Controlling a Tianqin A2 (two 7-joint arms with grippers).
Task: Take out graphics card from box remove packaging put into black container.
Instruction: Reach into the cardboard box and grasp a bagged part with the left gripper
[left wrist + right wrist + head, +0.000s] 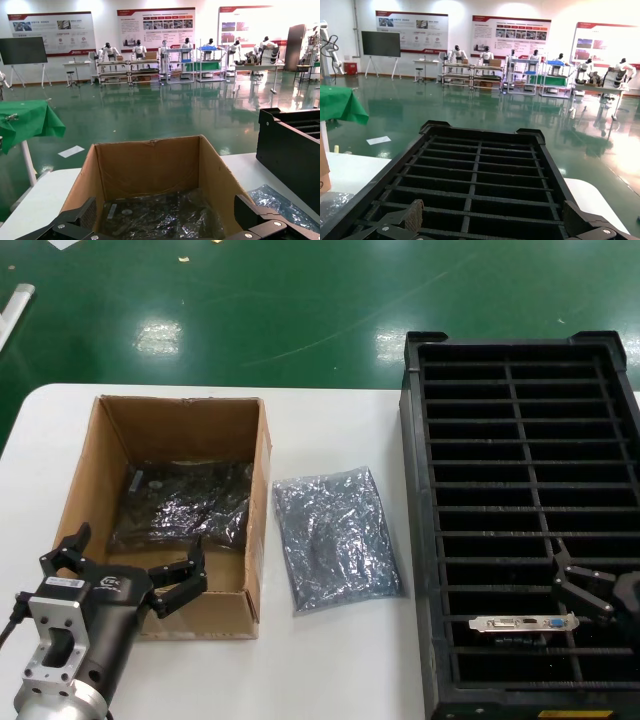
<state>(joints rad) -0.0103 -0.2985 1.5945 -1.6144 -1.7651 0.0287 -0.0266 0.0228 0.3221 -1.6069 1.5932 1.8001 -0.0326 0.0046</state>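
Note:
The graphics card will slide straight out of its packaging when I pull it, because the empty bag next to the box is lying flat and whole.
The brown box stands at the table's left and holds a graphics card in its shiny silver-grey packaging. My left gripper hovers open over the box's near end, above that bagged card. A second crinkly bag lies flat on the table between the box and the black container. In a near slot of the container stands a bare graphics card, silver bracket up. My right gripper is open just above it, holding nothing.
The table's white surface lies between box and crate. The crate's ribs form many narrow slots in front of the right gripper. Green floor lies beyond the far table edge.

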